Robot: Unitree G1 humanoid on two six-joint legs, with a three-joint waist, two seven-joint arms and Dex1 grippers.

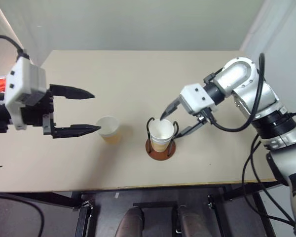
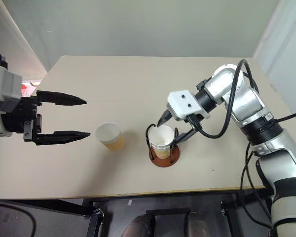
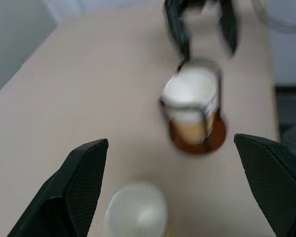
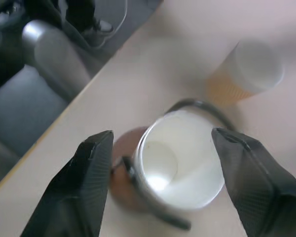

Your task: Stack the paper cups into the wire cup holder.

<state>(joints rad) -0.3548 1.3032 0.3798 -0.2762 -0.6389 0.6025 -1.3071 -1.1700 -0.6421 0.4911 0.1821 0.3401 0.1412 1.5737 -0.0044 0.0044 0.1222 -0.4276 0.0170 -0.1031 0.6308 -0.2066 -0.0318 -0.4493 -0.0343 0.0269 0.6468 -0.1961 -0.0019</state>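
Note:
My gripper will lower the loose paper cup (image 1: 109, 130), and that cup should then sit deep inside the holder's cup with only the part at the paper cup's rim showing, because the holder's cup has a wide opening (image 1: 162, 129).
A paper cup (image 1: 161, 132) stands upright in the wire cup holder (image 1: 153, 149), whose reddish-brown base rests near the table's front edge. My right gripper (image 1: 171, 124) is open, one finger on each side of that cup's rim, and the right wrist view shows gaps between the fingers (image 4: 89, 182) and the cup (image 4: 180, 158). Another paper cup (image 1: 109, 129) stands loose on the table to the left of the holder. My left gripper (image 1: 91, 112) hovers open just left of this cup, with nothing between its fingers (image 3: 79, 182).
The beige table (image 1: 138, 79) stretches bare behind the cups. Its front edge (image 1: 138, 187) runs close below the holder. Black cables hang along my right arm (image 1: 251, 108).

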